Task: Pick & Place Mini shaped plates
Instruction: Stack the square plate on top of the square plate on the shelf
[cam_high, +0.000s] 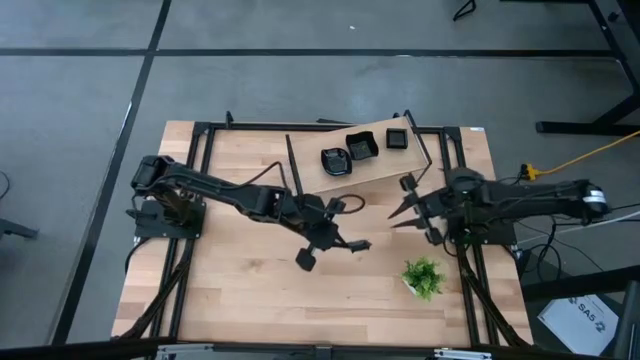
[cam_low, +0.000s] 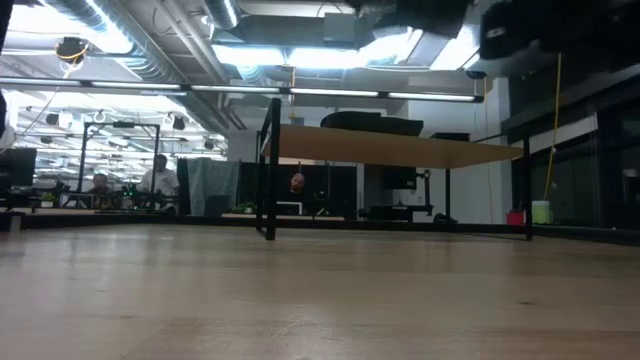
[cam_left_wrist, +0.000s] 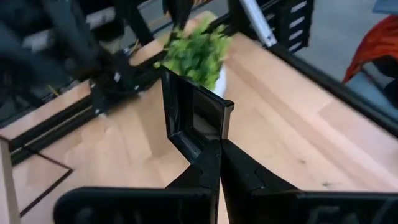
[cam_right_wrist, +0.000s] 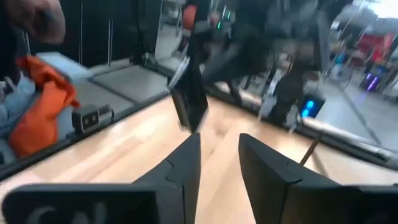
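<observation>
The board's end with the small square plate is on my right gripper's side, so my left gripper should pass the held plate to my right gripper.
A square glossy black mini plate stands on edge above the middle of the table, with my left gripper shut on it; from above the plate shows as a thin dark strip. Three more black mini plates lie on a raised wooden board at the back. My right gripper hovers at the table's right side, pointing level toward the left, open with nothing between its fingers. The right wrist view shows the held plate farther off as a blurred dark slab. My left gripper pinches the square plate's lower rim between its two fingers. The fingers come from the table's left, slanting down. The plate stands upright on edge beyond the fingertips, lifted clear of the table.
A small green potted plant stands at the right front, just beyond the held plate. The raised board rests on thin black legs. Black frame rails run along both table sides. Bare wood lies at the front left.
</observation>
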